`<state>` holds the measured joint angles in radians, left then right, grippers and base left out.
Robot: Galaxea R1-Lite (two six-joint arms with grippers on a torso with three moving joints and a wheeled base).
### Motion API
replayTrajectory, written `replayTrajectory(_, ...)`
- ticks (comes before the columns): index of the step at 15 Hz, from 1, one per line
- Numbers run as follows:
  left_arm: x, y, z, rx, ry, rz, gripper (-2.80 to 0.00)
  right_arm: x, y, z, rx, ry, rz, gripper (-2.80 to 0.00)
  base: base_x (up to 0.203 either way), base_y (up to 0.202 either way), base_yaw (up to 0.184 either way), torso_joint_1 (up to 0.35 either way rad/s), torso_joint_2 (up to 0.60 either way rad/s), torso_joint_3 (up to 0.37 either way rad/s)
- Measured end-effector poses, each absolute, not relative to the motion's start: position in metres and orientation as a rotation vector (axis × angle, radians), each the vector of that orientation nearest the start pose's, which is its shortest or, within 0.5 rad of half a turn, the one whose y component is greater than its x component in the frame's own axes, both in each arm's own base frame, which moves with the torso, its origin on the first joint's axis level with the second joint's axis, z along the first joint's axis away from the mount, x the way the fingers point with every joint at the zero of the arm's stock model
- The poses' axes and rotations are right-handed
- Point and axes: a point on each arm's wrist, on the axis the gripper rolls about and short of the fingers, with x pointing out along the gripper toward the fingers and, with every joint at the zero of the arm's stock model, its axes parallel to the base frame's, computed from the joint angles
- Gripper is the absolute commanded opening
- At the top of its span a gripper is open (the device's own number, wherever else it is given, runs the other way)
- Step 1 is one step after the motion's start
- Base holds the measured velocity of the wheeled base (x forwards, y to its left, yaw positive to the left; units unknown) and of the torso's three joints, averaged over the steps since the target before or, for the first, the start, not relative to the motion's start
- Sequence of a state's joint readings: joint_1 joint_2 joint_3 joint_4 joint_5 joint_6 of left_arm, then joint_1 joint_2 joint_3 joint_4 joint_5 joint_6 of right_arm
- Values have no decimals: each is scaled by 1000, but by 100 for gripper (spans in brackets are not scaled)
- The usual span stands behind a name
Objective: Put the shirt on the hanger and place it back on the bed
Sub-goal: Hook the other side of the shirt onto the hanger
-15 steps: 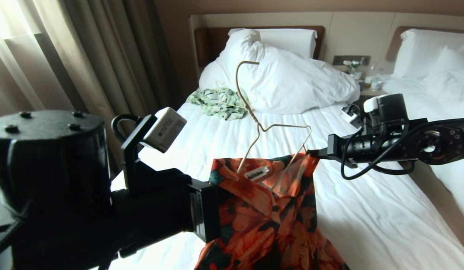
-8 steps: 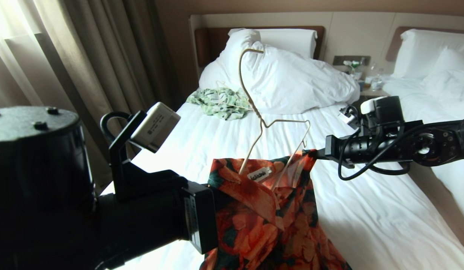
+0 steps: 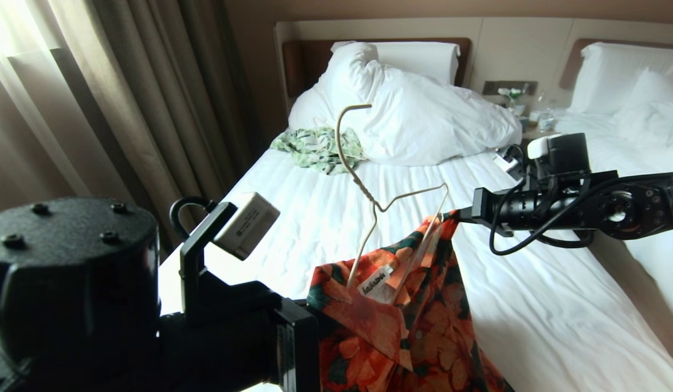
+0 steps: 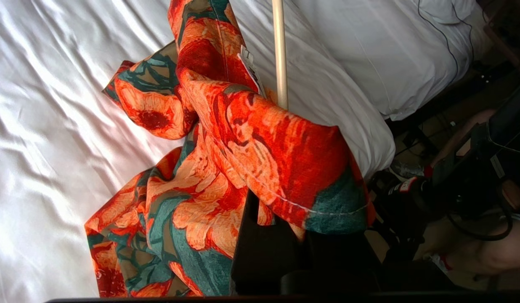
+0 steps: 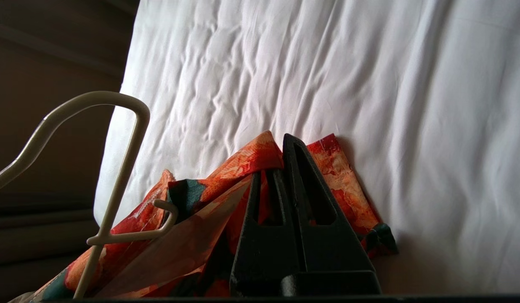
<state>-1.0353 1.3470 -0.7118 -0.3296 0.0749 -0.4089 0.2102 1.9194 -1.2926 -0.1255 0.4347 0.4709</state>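
Next, I tilt the hanger toward my right gripper with my left gripper to tuck the hanger's free corner (image 3: 445, 186) inside, because that corner is above the shirt's far edge (image 3: 450, 218).
The shirt (image 3: 418, 326), orange flowers on dark green, hangs stretched between my two grippers above the bed (image 3: 532, 305). The cream hanger (image 3: 373, 204) stands tilted in its collar, hook uppermost, one shoulder inside the fabric. My left gripper (image 3: 306, 326) is low and near; its fingertips are buried in a fold of the shirt (image 4: 260, 139), beside the hanger's rod (image 4: 279, 50). My right gripper (image 3: 460, 215) reaches in from the right. It is shut on the shirt's far edge (image 5: 352, 185), with the hanger's corner (image 5: 129, 139) beside it.
A pale green-and-white shirt (image 3: 317, 148) lies by the bunched duvet (image 3: 423, 120) at the head of the bed. Brown curtains (image 3: 151, 109) hang along the left. A nightstand with bottles (image 3: 532, 117) and a second bed (image 3: 641, 125) are on the right.
My left gripper has dropped, pulling the collar side of the shirt lower. The hanger rose briefly, then sank and now leans further left. The right gripper has barely moved.
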Motion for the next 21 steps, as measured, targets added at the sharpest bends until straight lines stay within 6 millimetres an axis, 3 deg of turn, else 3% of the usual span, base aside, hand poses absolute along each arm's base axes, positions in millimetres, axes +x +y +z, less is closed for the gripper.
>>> replayTrajectory(6, 101, -186, 219, -227, 473, -916, -280, 365, 87, 195, 532, 644, 493, -280, 0, 0, 0, 0, 0, 0)
replayTrajectory(10, 98, -189, 239, -245, 450, -938, -280, 362, 90, 193, 532, 654, 498, -280, 0, 0, 0, 0, 0, 0)
replayTrajectory(15, 91, -186, 239, -252, 482, -948, -280, 361, 90, 196, 532, 647, 502, -280, 0, 0, 0, 0, 0, 0)
replayTrajectory(21, 85, -189, 224, -214, 533, -967, -280, 360, 90, 198, 531, 639, 503, -280, 0, 0, 0, 0, 0, 0)
